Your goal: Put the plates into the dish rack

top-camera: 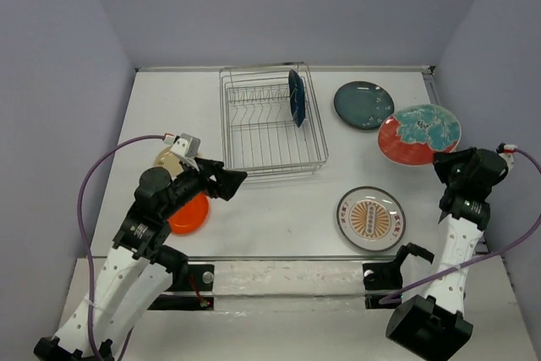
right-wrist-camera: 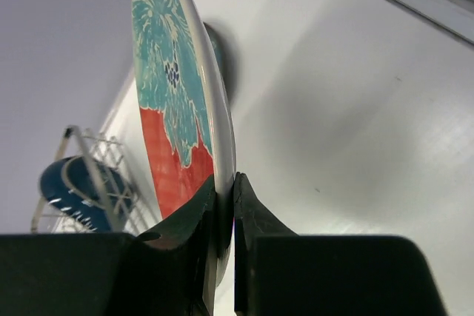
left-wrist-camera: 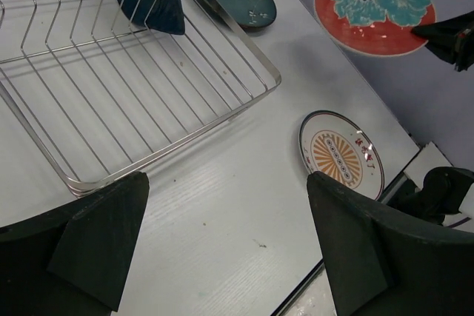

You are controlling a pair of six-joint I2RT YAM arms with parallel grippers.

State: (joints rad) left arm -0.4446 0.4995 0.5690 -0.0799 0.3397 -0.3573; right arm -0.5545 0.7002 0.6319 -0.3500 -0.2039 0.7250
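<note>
My right gripper goes on carrying the red plate until the plate stands in the rack. The fingers are holding its rim (top-camera: pixel 428 157), and slots (top-camera: pixel 279 109) next to the dark blue plate are open.
My right gripper (top-camera: pixel 445 161) is shut on the near rim of the red plate with a teal centre (top-camera: pixel 418 133), at the right side of the table. In the right wrist view the fingers (right-wrist-camera: pixel 189 216) pinch that plate (right-wrist-camera: pixel 174 109) edge-on. The dish rack (top-camera: pixel 275 166) stands at the back centre, with a dark blue plate (top-camera: pixel 297 97) upright in its right end. My left gripper (top-camera: pixel 232 183) hangs open and empty in front of the rack's left corner, over bare table (left-wrist-camera: pixel 226 205). An orange plate (top-camera: pixel 188 213) and a cream plate (top-camera: pixel 169 161) lie partly hidden under the left arm.
A dark teal-grey plate (top-camera: pixel 363 105) lies flat to the right of the rack. A white plate with an orange sunburst (top-camera: pixel 369 218) lies near the front right. Grey walls close in the table on the left, back and right.
</note>
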